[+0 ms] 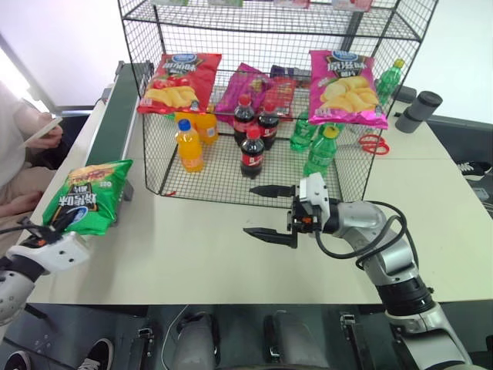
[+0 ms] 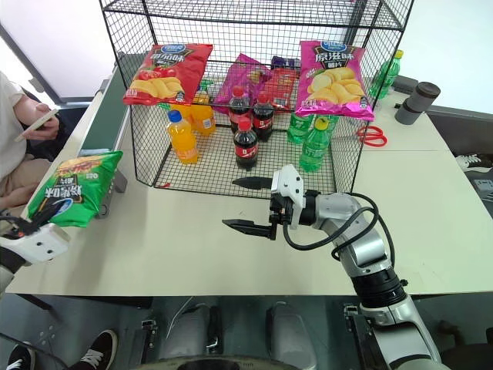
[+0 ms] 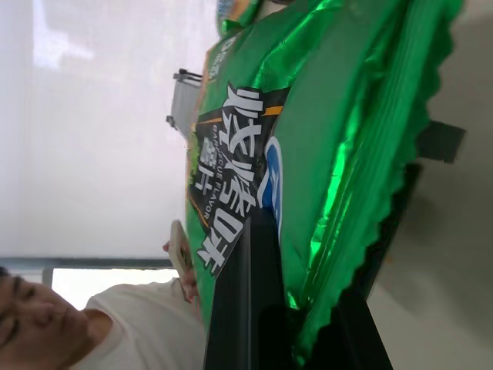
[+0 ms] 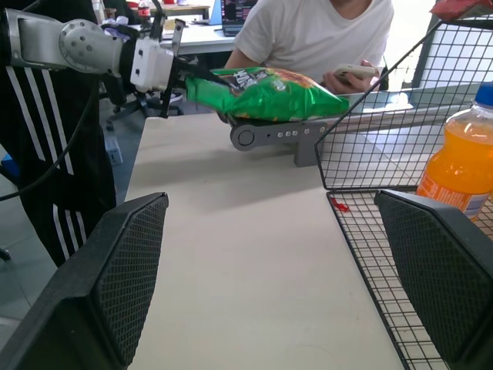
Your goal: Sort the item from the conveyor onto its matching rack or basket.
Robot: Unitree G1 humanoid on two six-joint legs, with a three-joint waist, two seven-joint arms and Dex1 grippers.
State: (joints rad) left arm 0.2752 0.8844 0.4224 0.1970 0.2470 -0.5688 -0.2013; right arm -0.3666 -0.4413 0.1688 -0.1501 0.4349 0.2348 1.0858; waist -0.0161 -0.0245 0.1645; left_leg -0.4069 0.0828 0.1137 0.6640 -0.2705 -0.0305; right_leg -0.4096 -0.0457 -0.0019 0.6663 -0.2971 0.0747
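The green crisps bag (image 1: 89, 197) has a puffed middle (image 4: 271, 95), so I expect it to keep its spread-out shape when I take it to the rack by its edge.
The item, a glossy green crisps bag (image 1: 86, 196), hangs out over the near end of the conveyor (image 1: 115, 116), a dark green belt with grey rails along the table's left side. My left gripper (image 1: 48, 231) is shut on the bag's near edge, and its black fingers (image 3: 246, 301) pinch the crimped seam. In the right wrist view the bag (image 4: 266, 92) sits just above the conveyor's grey end (image 4: 269, 135). My right gripper (image 1: 267, 212) stands open and empty in front of the black wire-mesh rack (image 1: 154, 154), pointing left.
The rack holds a red crisps bag (image 1: 179, 81), pink bags (image 1: 347, 86), cola bottles (image 1: 253, 154), orange bottles (image 1: 189, 146) and green bottles (image 1: 320, 150). Red scissors (image 1: 373, 143) and grey cylinders (image 1: 420, 108) lie at the right. A person with a phone (image 1: 38, 131) sits at the left.
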